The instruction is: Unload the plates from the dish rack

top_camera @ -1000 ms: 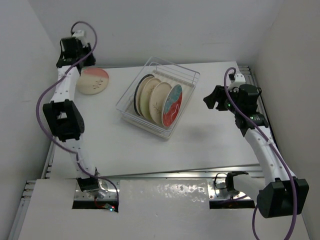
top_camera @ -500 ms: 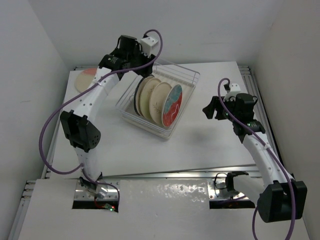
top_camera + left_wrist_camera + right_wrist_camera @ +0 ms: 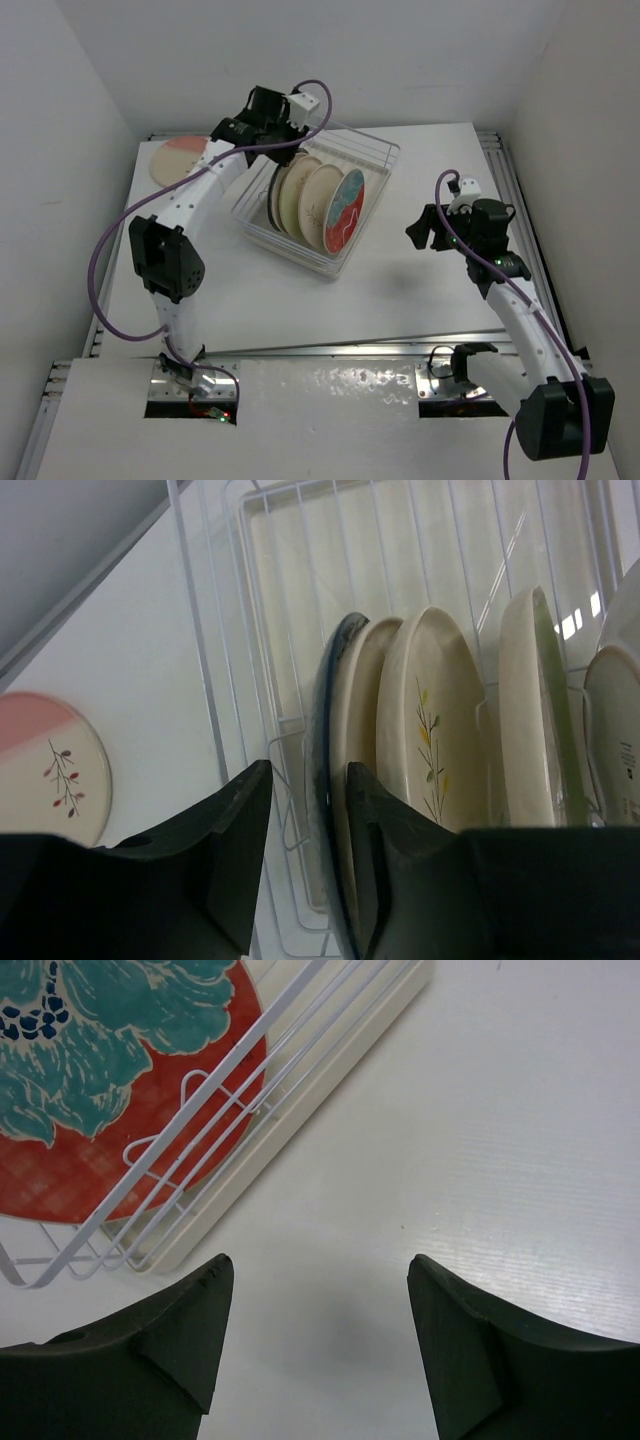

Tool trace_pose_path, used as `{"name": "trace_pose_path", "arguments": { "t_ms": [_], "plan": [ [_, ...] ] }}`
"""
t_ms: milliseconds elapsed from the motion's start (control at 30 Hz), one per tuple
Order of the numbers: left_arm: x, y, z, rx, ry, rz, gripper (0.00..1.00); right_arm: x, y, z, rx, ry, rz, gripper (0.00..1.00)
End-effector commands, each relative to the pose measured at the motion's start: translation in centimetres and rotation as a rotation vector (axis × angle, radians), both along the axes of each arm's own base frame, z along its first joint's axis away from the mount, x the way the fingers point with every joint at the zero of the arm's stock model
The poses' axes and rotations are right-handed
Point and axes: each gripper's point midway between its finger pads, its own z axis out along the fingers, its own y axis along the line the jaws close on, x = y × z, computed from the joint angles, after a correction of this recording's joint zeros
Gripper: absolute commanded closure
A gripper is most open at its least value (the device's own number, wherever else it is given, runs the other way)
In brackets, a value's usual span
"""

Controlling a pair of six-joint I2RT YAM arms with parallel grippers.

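The nearest cream plate's rim (image 3: 347, 695) is between my left gripper's fingers together with the dark blue-rimmed plate, so I should narrow the gap between the fingers, shift them so that one goes between the two plates, and grip just the blue rim (image 3: 321, 715).
The clear dish rack (image 3: 382, 152) stands mid-table with several plates upright in it. My left gripper (image 3: 283, 138) hangs over its left end. In the left wrist view the gripper (image 3: 308, 780) is open, with its jaws on either side of the rim of the dark blue-rimmed plate (image 3: 325, 710) and a gap on the left side. Cream plates (image 3: 430, 720) stand to the right of that plate. The red-and-teal plate (image 3: 347, 208) is at the right end of the row. My right gripper (image 3: 427, 226) is open and empty over bare table beside the rack.
A cream plate with an orange patch (image 3: 178, 157) lies flat at the table's far left corner and also shows in the left wrist view (image 3: 50, 765). The right wrist view shows the rack's wires (image 3: 190, 1095) in front of the red-and-teal plate (image 3: 90, 1080). White walls close in both sides.
My left arm has swung right, from the orange-patch plate to above the rack's left end, and is now at the blue-rimmed plate. My right gripper has shifted slightly nearer.
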Motion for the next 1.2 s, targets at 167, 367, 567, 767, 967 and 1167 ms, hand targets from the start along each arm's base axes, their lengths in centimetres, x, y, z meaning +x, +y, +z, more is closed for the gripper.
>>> {"name": "trace_pose_path", "arguments": {
  "t_ms": [167, 367, 567, 767, 967, 1167],
  "plan": [
    [0.8, 0.3, -0.4, 0.041, -0.042, 0.035, 0.85, -0.3, -0.2, 0.8, -0.027, -0.059, 0.009, 0.3],
    [0.6, -0.6, 1.8, -0.012, -0.071, 0.019, 0.72, -0.4, -0.1, 0.8, -0.025, -0.062, 0.013, 0.29],
    [1.0, -0.5, 3.7, -0.017, -0.116, 0.028, 0.64, -0.5, 0.0, 0.7, -0.024, -0.057, 0.016, 0.29],
    [0.9, 0.1, 2.0, 0.029, -0.092, 0.036, 0.76, -0.5, 0.1, 0.8, -0.026, -0.059, 0.031, 0.29],
    [0.2, -0.1, 0.5, 0.041, -0.044, 0.011, 0.73, -0.6, 0.0, 0.6, -0.035, -0.052, 0.032, 0.29],
    [0.7, 1.8, -0.1, 0.157, -0.067, 0.037, 0.81, -0.6, 0.4, 0.9, -0.025, -0.065, 0.051, 0.28]
  ]
}}
